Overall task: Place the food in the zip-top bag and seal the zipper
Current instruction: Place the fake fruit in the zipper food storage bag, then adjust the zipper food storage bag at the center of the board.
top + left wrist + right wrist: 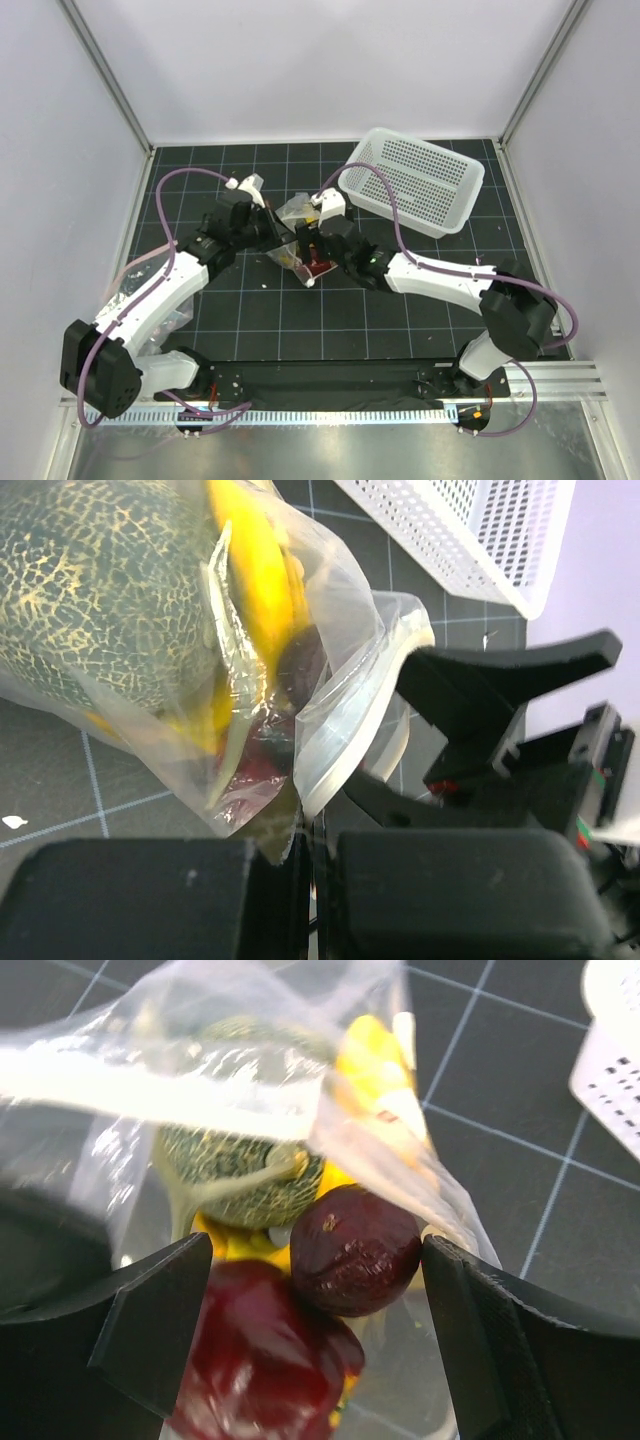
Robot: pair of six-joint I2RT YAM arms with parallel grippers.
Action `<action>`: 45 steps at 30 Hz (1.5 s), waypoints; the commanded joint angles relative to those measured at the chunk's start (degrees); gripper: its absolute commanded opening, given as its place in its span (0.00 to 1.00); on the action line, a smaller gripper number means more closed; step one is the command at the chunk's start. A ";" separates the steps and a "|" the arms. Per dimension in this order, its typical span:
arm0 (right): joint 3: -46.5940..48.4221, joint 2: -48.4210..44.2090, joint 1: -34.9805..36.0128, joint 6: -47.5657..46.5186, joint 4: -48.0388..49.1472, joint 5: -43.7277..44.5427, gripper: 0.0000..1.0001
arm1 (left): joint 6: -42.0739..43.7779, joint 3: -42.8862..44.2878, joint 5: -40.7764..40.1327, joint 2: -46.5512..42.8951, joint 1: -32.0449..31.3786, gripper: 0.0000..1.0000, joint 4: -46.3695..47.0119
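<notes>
I expect the bag's opening (300, 1155) to stay wide open in a loop when I carry the bag by its rim, because the pale zipper strip (210, 1100) curves clear of the fruit.
The clear zip-top bag (293, 232) lies mid-table between both grippers. Through its plastic show the netted melon (90, 590), the yellow banana (255, 570) and two dark-red round fruits (355, 1250). My left gripper (305, 830) is shut on the bag's edge, and the pale zipper strip (345, 742) curls up from the pinch. My right gripper (320, 1330) stands open at the bag's mouth. One dark-red fruit sits between its fingers (160, 1320), close to the right one. The second red fruit (260, 1360) lies lower, against the left finger.
A white perforated basket (415, 180) stands at the back right, just beyond the right gripper (312, 250). White walls close the table on three sides. Purple cables loop over both arms.
</notes>
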 commanded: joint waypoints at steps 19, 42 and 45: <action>6.52 -8.61 2.90 8.27 -17.39 0.38 0.70 | -1.42 -2.87 -4.61 -9.48 3.62 0.00 2.27; 6.34 -5.43 11.43 11.17 -18.88 4.51 0.12 | -0.98 -3.04 -5.76 -12.56 3.62 0.00 1.39; 5.90 -9.55 11.43 11.26 -19.32 4.69 0.01 | -1.59 -2.78 -2.36 -12.56 3.35 0.00 1.30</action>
